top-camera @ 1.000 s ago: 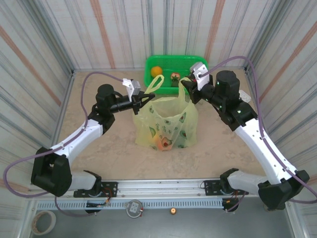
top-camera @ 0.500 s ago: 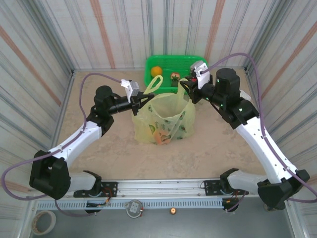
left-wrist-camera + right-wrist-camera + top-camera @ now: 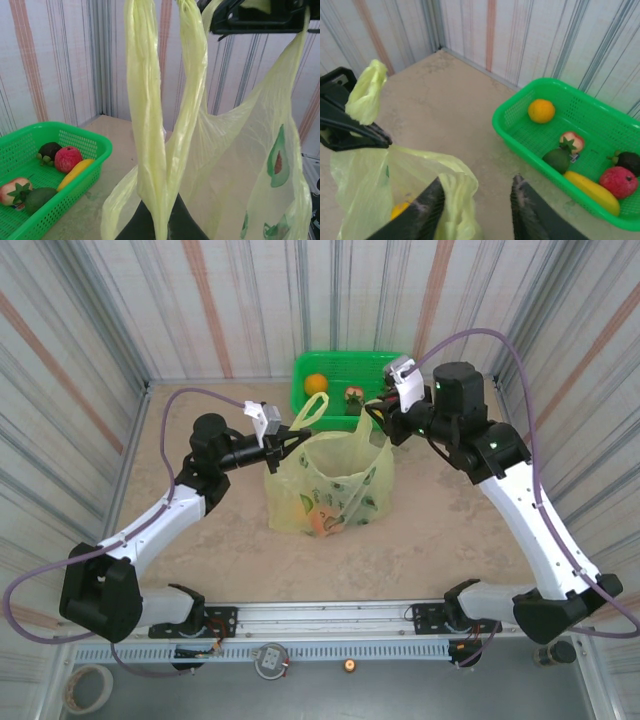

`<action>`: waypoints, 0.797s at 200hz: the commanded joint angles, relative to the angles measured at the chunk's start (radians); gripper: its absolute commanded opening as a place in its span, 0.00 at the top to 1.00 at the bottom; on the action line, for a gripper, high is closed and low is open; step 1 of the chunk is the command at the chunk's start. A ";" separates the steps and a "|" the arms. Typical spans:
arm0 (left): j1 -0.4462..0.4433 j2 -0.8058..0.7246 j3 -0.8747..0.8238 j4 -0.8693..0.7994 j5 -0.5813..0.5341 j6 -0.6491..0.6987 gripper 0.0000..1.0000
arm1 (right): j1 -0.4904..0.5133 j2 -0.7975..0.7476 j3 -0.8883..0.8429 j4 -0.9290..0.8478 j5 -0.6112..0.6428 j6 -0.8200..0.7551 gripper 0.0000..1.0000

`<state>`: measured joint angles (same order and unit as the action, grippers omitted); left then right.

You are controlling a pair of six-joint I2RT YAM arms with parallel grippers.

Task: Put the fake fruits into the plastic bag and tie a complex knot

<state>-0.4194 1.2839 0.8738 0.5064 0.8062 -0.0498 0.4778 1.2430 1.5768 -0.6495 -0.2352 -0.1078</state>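
The plastic bag's loose handle hangs between my right gripper's open fingers, not yet gripped, so I should next close around the handle's base.
The yellow-green plastic bag stands mid-table with fake fruits showing through its bottom. My left gripper is shut on one loop handle, which rises from between its black fingers. My right gripper is open at the bag's far right corner. The other handle hangs between its open fingers, close to the left one, and the rest of the gap between the jaws shows bare table. More fake fruits lie in the green basket: an orange one, a pink one, a dark green one, a yellow one, a red one and a dark brown one.
The green basket sits against the back wall, just behind the bag and beside my right gripper. Striped walls close in the table on three sides. Bare beige tabletop lies to the left, right and front of the bag.
My right gripper's jaws have spread apart and its arm has lifted and drawn back a little. The bag has settled slightly to the left. The left gripper keeps its hold.
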 commanded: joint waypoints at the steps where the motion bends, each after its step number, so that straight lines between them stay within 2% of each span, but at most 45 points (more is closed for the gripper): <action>1: 0.008 -0.023 -0.009 0.024 -0.010 0.022 1.00 | 0.001 -0.008 0.092 -0.080 0.010 -0.004 0.49; 14: 0.008 -0.026 -0.008 0.024 -0.010 0.023 1.00 | -0.004 -0.008 0.109 -0.105 0.017 0.009 0.42; 32: 0.008 -0.027 -0.009 0.026 -0.012 0.022 1.00 | -0.025 -0.011 0.109 -0.121 -0.047 0.053 0.35; 60: 0.008 -0.029 -0.011 0.028 -0.013 0.021 1.00 | -0.031 -0.035 0.036 -0.070 -0.068 0.121 0.35; 95: 0.008 -0.036 -0.016 0.024 -0.024 0.026 1.00 | -0.010 -0.071 0.028 -0.098 -0.025 0.126 0.44; 121: 0.008 -0.031 -0.012 0.020 -0.030 0.026 1.00 | 0.007 -0.099 0.092 -0.192 0.015 0.172 0.63; 134: 0.008 -0.028 -0.012 0.014 -0.037 0.026 1.00 | 0.008 -0.125 0.107 -0.228 0.034 0.235 0.62; 147: 0.008 -0.024 -0.010 0.011 -0.042 0.026 1.00 | 0.005 -0.112 0.165 -0.335 0.026 0.296 0.61; 159: 0.008 -0.020 -0.010 0.011 -0.042 0.025 1.00 | -0.017 -0.059 0.257 -0.475 -0.044 0.347 0.58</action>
<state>-0.4194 1.2808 0.8700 0.5053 0.7792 -0.0452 0.4793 1.1572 1.6920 -0.8818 -0.2298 0.0971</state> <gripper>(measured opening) 0.047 0.396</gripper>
